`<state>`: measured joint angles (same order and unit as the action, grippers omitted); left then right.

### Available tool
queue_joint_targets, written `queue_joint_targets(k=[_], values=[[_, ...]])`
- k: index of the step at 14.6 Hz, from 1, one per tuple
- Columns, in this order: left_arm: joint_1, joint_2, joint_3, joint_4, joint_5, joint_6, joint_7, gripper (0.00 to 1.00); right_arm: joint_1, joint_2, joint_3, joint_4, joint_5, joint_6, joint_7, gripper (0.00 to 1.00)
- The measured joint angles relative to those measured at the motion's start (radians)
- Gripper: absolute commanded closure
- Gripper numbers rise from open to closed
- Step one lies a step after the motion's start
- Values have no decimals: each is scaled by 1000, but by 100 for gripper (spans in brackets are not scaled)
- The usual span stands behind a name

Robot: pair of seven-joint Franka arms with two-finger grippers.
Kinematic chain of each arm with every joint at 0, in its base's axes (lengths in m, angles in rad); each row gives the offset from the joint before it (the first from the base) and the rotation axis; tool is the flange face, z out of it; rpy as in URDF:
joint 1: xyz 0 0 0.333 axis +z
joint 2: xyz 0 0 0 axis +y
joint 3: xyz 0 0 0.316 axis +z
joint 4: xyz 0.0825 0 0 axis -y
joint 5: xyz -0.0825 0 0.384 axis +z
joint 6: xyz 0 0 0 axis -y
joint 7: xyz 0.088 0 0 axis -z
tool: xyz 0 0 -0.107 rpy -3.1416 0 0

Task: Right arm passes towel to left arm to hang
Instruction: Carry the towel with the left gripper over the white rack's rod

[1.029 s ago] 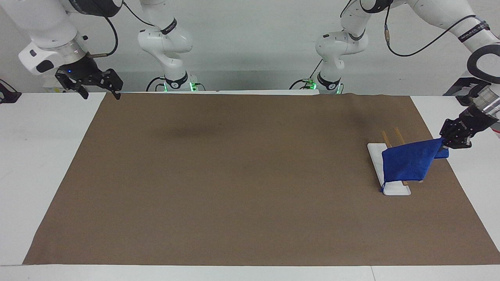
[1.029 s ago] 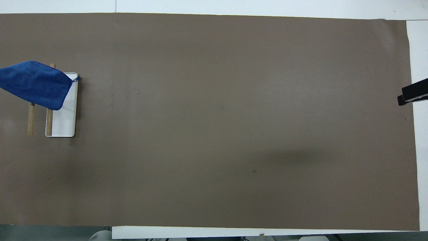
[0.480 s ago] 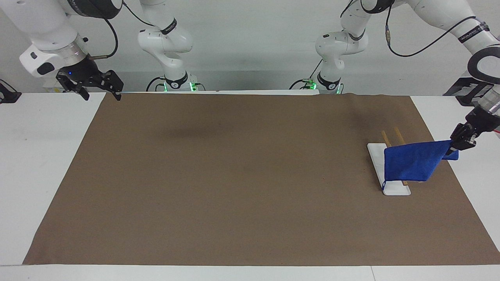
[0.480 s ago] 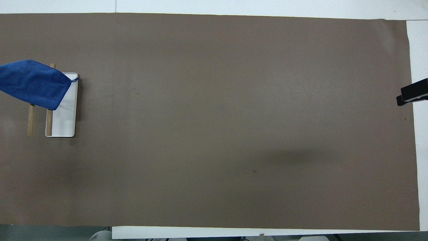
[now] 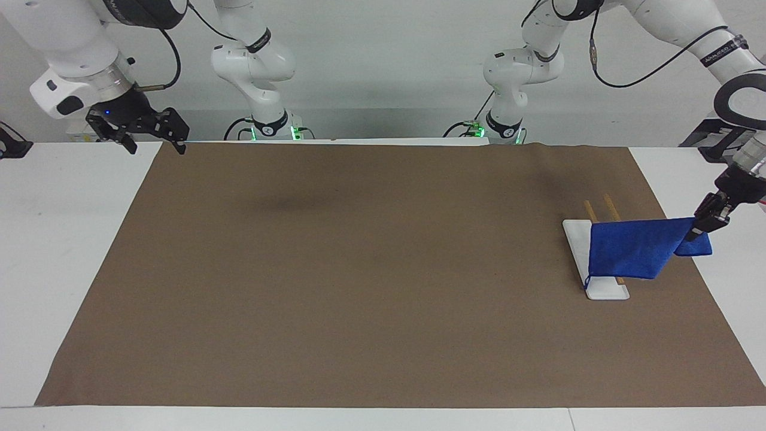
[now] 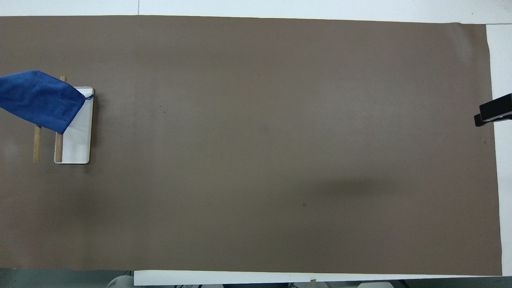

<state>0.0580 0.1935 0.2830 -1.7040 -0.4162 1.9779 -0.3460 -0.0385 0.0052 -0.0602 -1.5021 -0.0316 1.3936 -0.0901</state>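
Observation:
The royal-blue towel lies across both wooden rods (image 6: 52, 101), so the robot's left gripper carries on bringing the towel's corner toward the rack and lets go of it beside the rods.
The royal-blue towel (image 5: 628, 254) lies draped over the two wooden rods (image 5: 610, 206) of a small rack with a white base (image 5: 604, 290). Its cord loop hangs by the base. My left gripper (image 5: 699, 227) is shut on the towel's corner and holds it up over the mat's edge at the left arm's end of the table. In the overhead view the towel (image 6: 40, 102) runs off the frame's edge and the left gripper is out of view. My right gripper (image 5: 151, 140), with the blue light, is open and empty and waits over the mat's corner at the right arm's end.
A brown mat (image 5: 371, 269) covers most of the white table (image 5: 60, 239). The rack's base (image 6: 78, 146) and rods (image 6: 37, 144) show in the overhead view. Only a black tip of the right gripper (image 6: 494, 113) shows there.
The left gripper has drawn the towel's corner outward toward the left arm's end of the table, so the towel hangs flatter over the rods. The right gripper has barely moved.

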Motion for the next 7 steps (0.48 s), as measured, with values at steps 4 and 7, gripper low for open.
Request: queue_joint_targets(k=[4,7], values=[[-1,-10,0,-61,5,-12,-62,98,0,0,0,0,0,0,0,0],[0,-29,3,-87,58,-54,-55,98,0,0,0,0,0,0,0,0]])
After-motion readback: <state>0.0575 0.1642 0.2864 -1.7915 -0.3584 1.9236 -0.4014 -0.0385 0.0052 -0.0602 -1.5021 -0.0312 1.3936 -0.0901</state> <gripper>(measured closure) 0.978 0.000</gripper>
